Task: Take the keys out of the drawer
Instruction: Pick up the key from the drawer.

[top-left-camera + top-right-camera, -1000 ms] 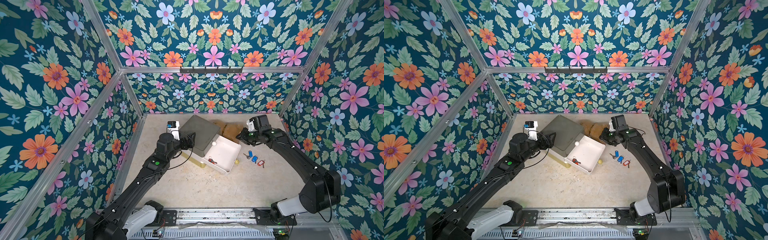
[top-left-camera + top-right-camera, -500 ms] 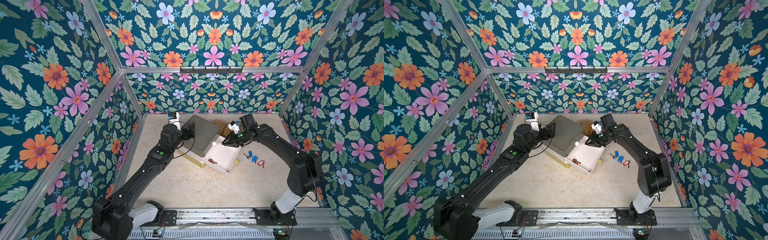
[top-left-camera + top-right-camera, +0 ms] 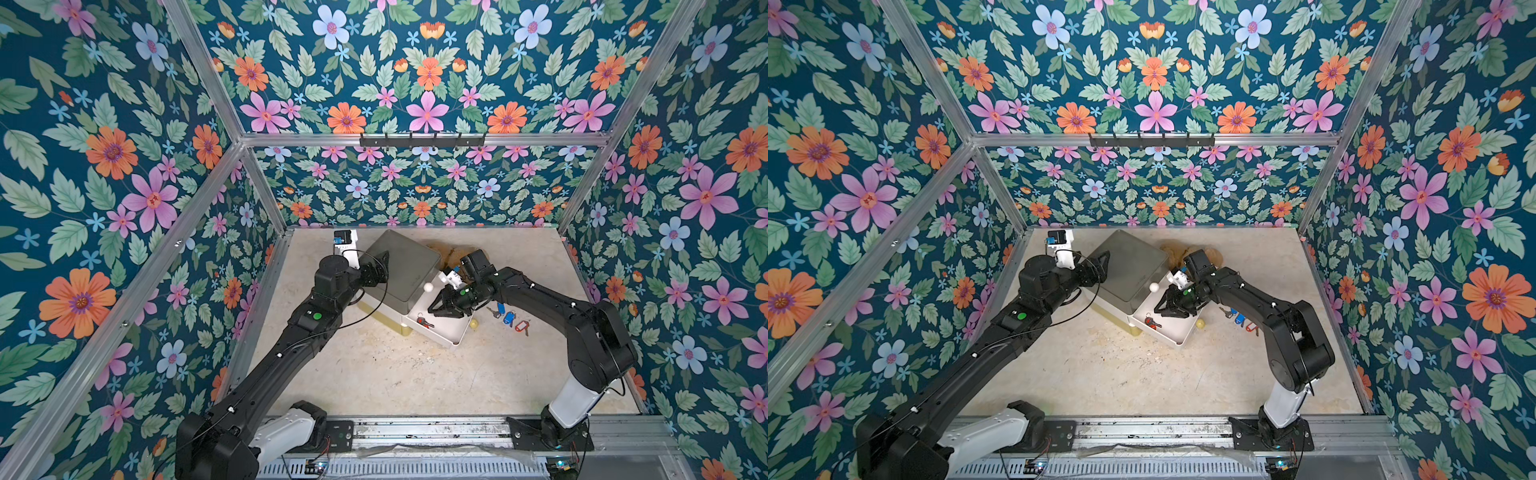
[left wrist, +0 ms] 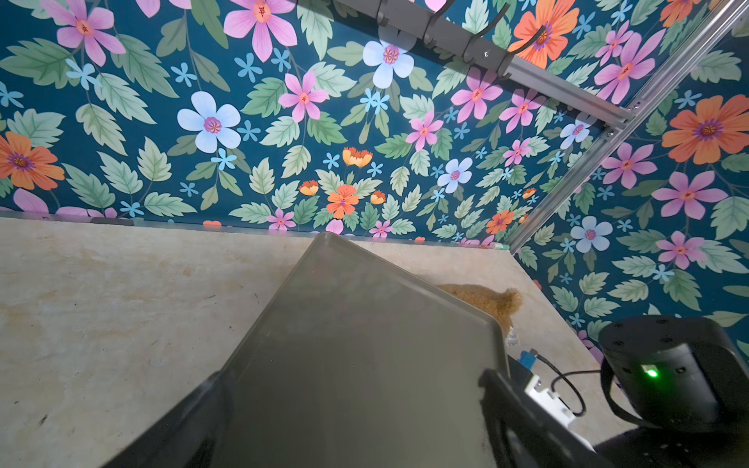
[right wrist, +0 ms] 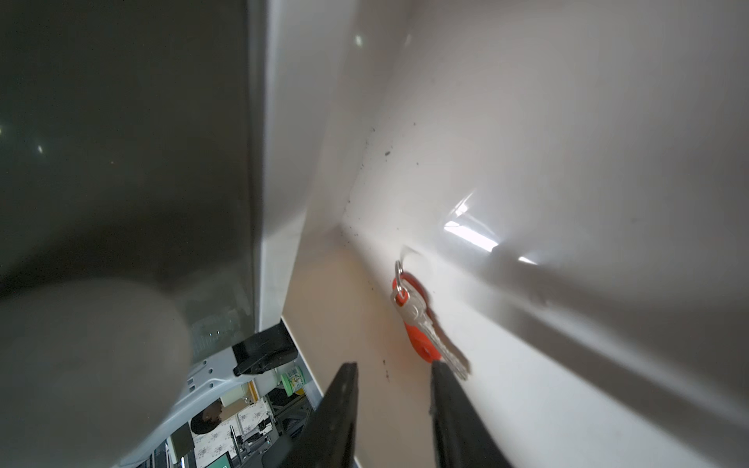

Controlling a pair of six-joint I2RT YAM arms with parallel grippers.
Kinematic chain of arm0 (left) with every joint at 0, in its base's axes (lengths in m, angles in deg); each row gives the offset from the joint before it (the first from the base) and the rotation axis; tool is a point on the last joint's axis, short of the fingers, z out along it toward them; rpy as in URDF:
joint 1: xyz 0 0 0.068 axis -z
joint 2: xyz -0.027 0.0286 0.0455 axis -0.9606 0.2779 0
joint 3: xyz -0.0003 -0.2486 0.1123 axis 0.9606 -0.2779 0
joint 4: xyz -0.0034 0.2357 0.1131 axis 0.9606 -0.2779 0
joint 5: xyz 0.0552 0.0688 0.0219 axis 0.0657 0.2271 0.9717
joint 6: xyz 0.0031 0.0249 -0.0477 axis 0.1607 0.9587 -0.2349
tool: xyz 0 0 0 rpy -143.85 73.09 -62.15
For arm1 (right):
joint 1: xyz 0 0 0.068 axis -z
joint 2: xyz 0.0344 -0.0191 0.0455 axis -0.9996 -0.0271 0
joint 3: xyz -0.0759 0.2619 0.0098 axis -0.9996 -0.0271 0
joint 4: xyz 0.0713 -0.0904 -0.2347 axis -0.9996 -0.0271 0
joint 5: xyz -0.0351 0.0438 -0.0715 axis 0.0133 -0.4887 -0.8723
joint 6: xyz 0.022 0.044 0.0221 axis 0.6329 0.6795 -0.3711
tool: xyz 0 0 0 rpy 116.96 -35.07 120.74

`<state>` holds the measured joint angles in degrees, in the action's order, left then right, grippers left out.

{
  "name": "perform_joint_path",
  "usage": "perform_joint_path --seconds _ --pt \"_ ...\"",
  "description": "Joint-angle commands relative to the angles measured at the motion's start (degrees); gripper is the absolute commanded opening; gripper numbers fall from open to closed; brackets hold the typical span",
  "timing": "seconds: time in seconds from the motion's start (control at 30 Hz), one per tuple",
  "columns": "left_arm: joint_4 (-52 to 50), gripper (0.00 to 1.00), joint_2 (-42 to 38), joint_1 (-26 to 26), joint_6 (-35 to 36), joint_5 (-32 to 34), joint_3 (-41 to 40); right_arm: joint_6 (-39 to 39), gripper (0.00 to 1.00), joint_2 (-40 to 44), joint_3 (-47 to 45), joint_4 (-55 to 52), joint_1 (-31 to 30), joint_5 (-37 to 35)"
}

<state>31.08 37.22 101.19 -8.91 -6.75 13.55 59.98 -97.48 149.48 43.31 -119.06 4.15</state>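
My right gripper's open fingers are facing the key (image 5: 420,312), which lies free in the drawer, so I should carry on reaching in until they straddle its red tag (image 5: 422,343).
One of the keys (image 5: 417,320), silver with a red tag, lies in the corner of the open white drawer (image 3: 451,332), also seen in a top view (image 3: 1152,322). My right gripper (image 5: 394,366) is down inside the drawer, open, its tips just short of that key with nothing between them; in a top view it sits over the drawer's middle (image 3: 436,309). More keys with blue tags (image 3: 507,318) and a red tag (image 3: 521,327) lie on the table right of the drawer. My left gripper (image 4: 356,377) stands open wide across the grey cabinet top (image 4: 364,344).
The cabinet (image 3: 407,266) stands at the back middle of the table, with a yellow drawer (image 3: 382,318) under the white one. A white knob (image 3: 428,286) and a yellowish knob (image 3: 473,323) stick out. A brown plush thing (image 3: 451,253) lies behind. A hook rail (image 3: 422,140) hangs on the back wall.
My right gripper has swung left and down from beside the cabinet into the drawer, and its jaws have parted a little. My left gripper has slid farther back along the cabinet top.
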Motion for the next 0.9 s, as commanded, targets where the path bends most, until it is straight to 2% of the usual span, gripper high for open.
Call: perform_joint_path --seconds 0.0,0.17,0.37,0.53,0.87 --pt "0.2 0.99 -0.4 -0.1 0.7 -1.3 0.0 1.4 0.35 -1.7 0.6 3.7 -0.2 0.7" --pt "0.0 0.99 -0.7 -0.1 0.9 -1.1 -0.1 -1.1 0.34 -5.0 3.5 0.8 -0.4 -0.3" --pt "-0.4 0.99 -0.7 -0.1 1.4 -0.6 0.1 -0.6 0.33 -6.3 3.8 1.3 -0.8 -0.1" --pt "-0.9 0.99 -1.0 -0.1 2.0 -0.4 0.0 2.8 0.33 -5.6 1.5 5.7 -1.3 0.3" --pt "-2.0 0.99 -3.4 -0.1 2.3 -0.6 -1.5 8.5 0.33 -3.0 -3.4 11.9 -2.4 -4.9"
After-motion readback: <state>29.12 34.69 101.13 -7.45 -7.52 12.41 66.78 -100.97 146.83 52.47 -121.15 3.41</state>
